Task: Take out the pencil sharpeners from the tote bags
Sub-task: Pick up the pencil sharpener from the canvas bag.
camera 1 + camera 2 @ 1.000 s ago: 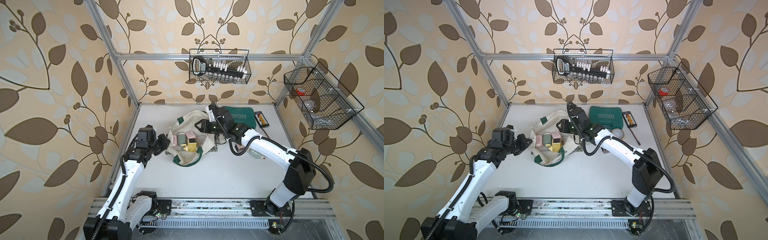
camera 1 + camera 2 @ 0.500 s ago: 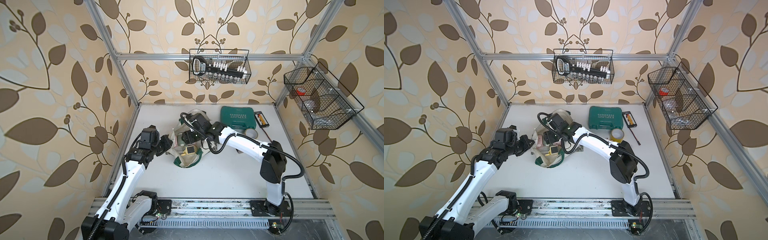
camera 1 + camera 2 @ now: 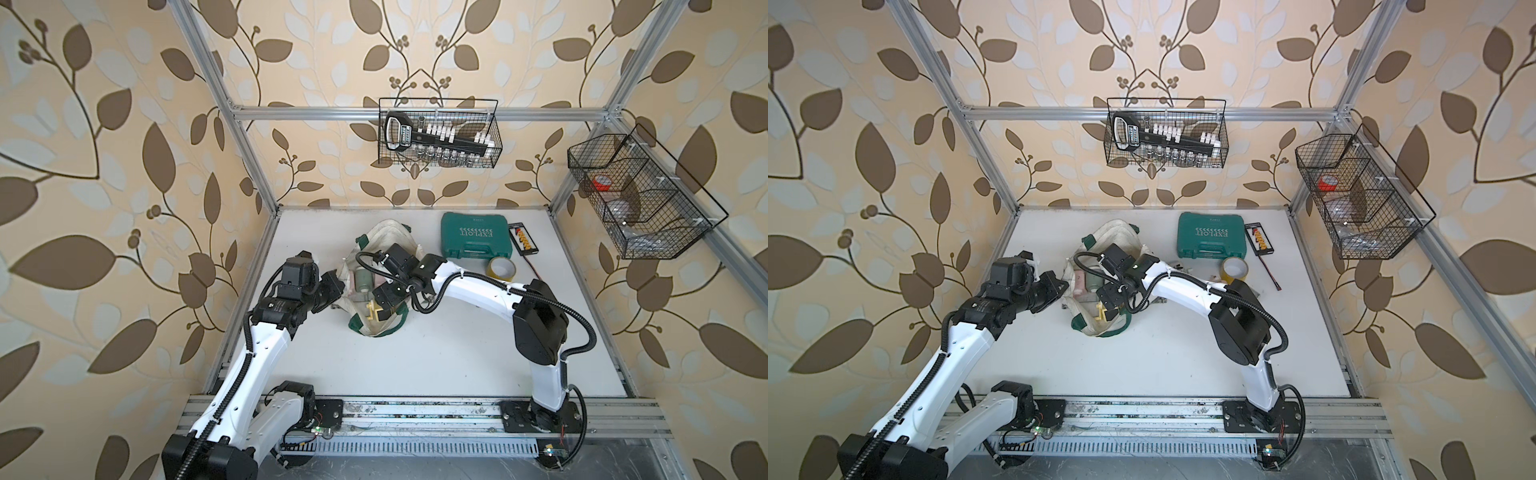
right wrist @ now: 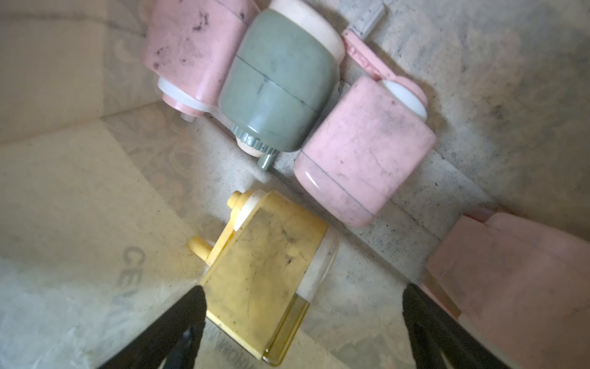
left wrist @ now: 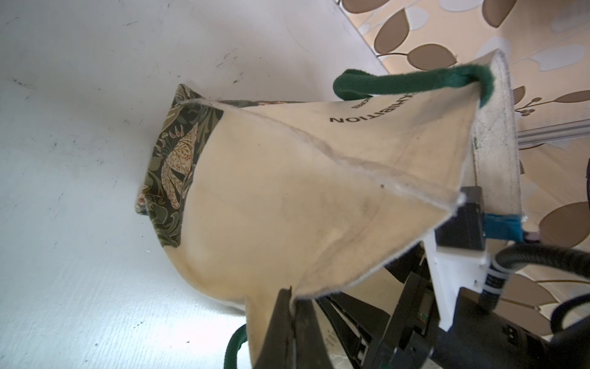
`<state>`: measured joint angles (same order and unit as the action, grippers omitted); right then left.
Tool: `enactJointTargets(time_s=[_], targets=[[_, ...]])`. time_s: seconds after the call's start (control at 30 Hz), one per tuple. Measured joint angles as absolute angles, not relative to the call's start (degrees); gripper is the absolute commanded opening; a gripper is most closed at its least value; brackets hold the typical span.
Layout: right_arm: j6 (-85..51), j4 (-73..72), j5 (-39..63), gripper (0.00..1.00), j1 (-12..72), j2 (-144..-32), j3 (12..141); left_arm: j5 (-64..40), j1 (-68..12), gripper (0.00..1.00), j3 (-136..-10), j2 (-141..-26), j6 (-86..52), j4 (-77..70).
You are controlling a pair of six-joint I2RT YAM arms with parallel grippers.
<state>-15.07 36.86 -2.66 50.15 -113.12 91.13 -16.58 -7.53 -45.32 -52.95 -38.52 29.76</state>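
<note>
The yellow pencil sharpener's crank (image 4: 222, 236) is clear of the other sharpeners. The yellow pencil sharpener will come free by itself when I lift it.
The cream tote bag (image 3: 390, 235) (image 3: 1117, 232) lies open on the white table. My left gripper (image 5: 292, 297) (image 3: 334, 286) is shut on the cream fabric of its rim at the left side. My right gripper (image 4: 303, 292) (image 3: 382, 305) reaches down into the bag's mouth, open wide and holding nothing. The yellow pencil sharpener (image 4: 268, 268) (image 3: 372, 312) lies between its fingers, against one of them. Further in lie a sage green sharpener (image 4: 277, 86) and two pink ones (image 4: 364, 150) (image 4: 191, 54). Another pink sharpener (image 4: 517, 281) sits just outside the other finger.
A teal tool case (image 3: 476, 241), a yellow tape roll (image 3: 501, 268) and a small black board with a cable (image 3: 524, 241) lie behind the right arm. Wire baskets hang on the back wall (image 3: 438, 133) and right wall (image 3: 636, 195).
My right arm dipped from over the bag into its mouth, and its jaws stayed open. The left gripper kept its hold on the rim.
</note>
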Motion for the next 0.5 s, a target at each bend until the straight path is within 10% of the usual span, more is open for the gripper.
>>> enactJointTargets(time_s=[0.5], targets=[[-27.9, 27.2, -0.8, 0.89, 50.9, -103.3, 72.5, -17.5, -12.7, 0.0, -37.3, -47.2, -40.7, 29.9]])
